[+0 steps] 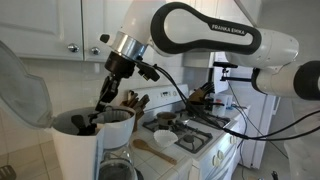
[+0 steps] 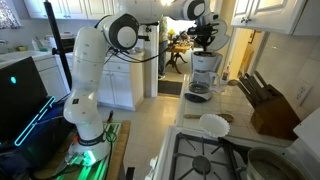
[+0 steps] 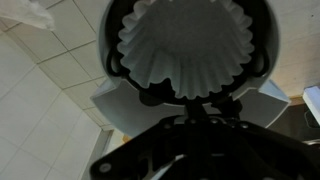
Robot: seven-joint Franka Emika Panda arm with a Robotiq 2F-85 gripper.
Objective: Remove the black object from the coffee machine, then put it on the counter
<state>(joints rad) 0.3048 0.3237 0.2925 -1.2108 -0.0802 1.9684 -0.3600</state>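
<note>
Next, my gripper opens its fingers, moves toward the filter basket's side (image 3: 246, 88) and straddles the filter basket's rim there, because its fingers are together along the filter basket's near rim (image 3: 188, 98).
A black filter basket (image 3: 258, 72) holding a white paper filter (image 3: 190, 45) sits in the top of the white coffee machine (image 1: 75, 150), whose lid (image 1: 22, 85) is open. In the wrist view the basket fills the top of the picture. My gripper (image 3: 192, 100) reaches down at the basket's near rim, and its dark fingers look closed on it. In both exterior views the gripper (image 1: 98, 118) (image 2: 205, 47) is right at the machine's top (image 2: 206, 66). The fingertips are dark against the dark basket.
A glass carafe (image 1: 118, 166) stands under the machine. A stove (image 1: 190, 135) with pans is beside it, with a wooden utensil (image 1: 152, 148) between. A knife block (image 2: 268, 105) and a white paper filter (image 2: 213, 125) are on the counter. Tiled wall and cabinets are behind.
</note>
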